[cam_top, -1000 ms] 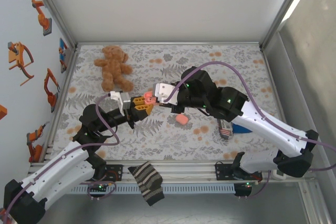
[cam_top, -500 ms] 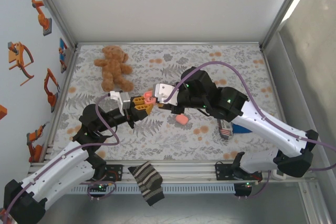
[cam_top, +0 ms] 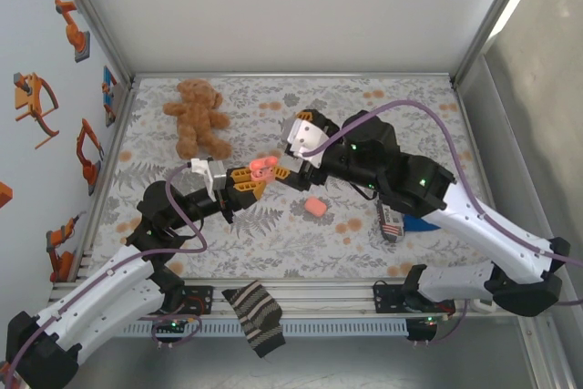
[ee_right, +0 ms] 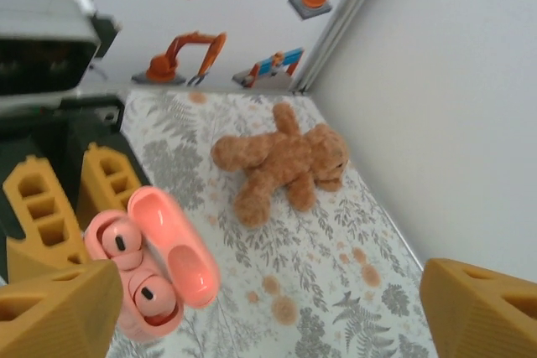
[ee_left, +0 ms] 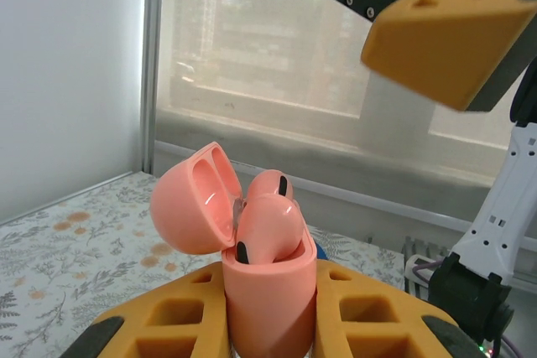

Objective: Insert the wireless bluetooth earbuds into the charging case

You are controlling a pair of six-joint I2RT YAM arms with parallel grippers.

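My right gripper should turn round to face the earbuds (ee_right: 141, 267) and push the case's lid (ee_right: 178, 246) shut, because it stands open next to my right gripper's spread fingers.
The open pink charging case (ee_left: 267, 291) stands upright, my left gripper (ee_left: 268, 320) shut on its body, its lid (ee_left: 189, 199) swung back. Two salmon-pink earbuds (ee_left: 267, 225) sit in its wells, black dots showing. From above, the case (cam_top: 263, 166) is held over the cloth's middle by the left gripper (cam_top: 255, 178). My right gripper (cam_top: 291, 145) hovers open just beyond it, touching nothing. Its wrist view looks down on the case (ee_right: 168, 257) and the earbuds (ee_right: 148, 294), between the spread fingers (ee_right: 59, 312) of the right gripper (ee_right: 268, 308).
A second closed pink case (cam_top: 315, 208) lies on the floral cloth (cam_top: 273, 234). A brown teddy bear (cam_top: 196, 116) lies back left. A small flag-printed box (cam_top: 390, 222) and a blue item (cam_top: 424, 222) sit under the right arm. A striped sock (cam_top: 255, 316) hangs over the front rail.
The right gripper has pulled back from the case, up and toward the far right, and now stands open. The left gripper and case have stayed put.
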